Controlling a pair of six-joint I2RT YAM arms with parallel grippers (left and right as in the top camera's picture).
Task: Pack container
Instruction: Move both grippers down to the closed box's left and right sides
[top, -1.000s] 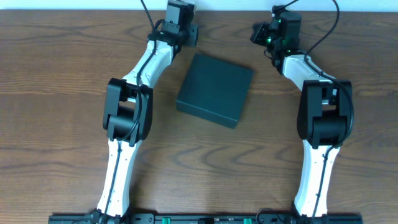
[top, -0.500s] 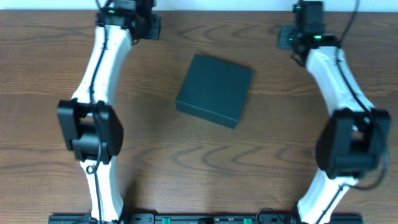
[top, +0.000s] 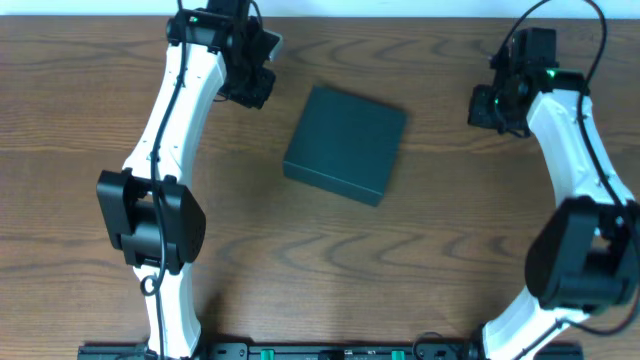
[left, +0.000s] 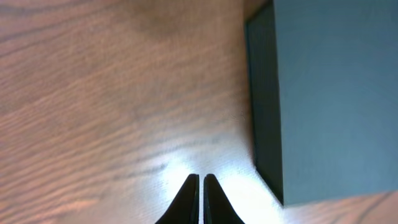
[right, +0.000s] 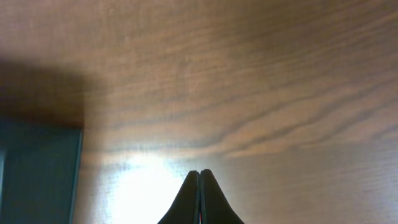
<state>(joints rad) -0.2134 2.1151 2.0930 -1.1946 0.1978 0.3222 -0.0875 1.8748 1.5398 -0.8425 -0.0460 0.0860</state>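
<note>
My left gripper should help turn the container (top: 346, 138) square by pushing its near corner (top: 289, 167), and my right gripper should push its far corner, because the container lies at an angle to the table's edge.
The container (top: 346, 143), a dark teal-green box with its lid down, lies slightly turned in the middle of the wooden table. My left gripper (top: 258, 90) hovers just off its upper left corner, shut and empty. In the left wrist view the container (left: 336, 99) fills the right side, and the gripper (left: 200, 178) has its black fingertips pressed together over bare wood. My right gripper (top: 488, 108) hangs to the right of the box, apart from it, also shut and empty. The right wrist view shows only a corner of the container (right: 37, 177) at lower left, away from the gripper (right: 199, 172).
The brown wooden table (top: 80, 200) surrounds the box. Both arm bases stand at the front edge, with the left arm's elbow (top: 150, 215) and the right arm's elbow (top: 580, 255) raised over the table's sides. A pale strip runs along the back edge.
Both arms unfolded outward from beside the box, then both grippers came down from the back edge toward the box's left and right sides. The box has not moved and both grippers stayed shut.
</note>
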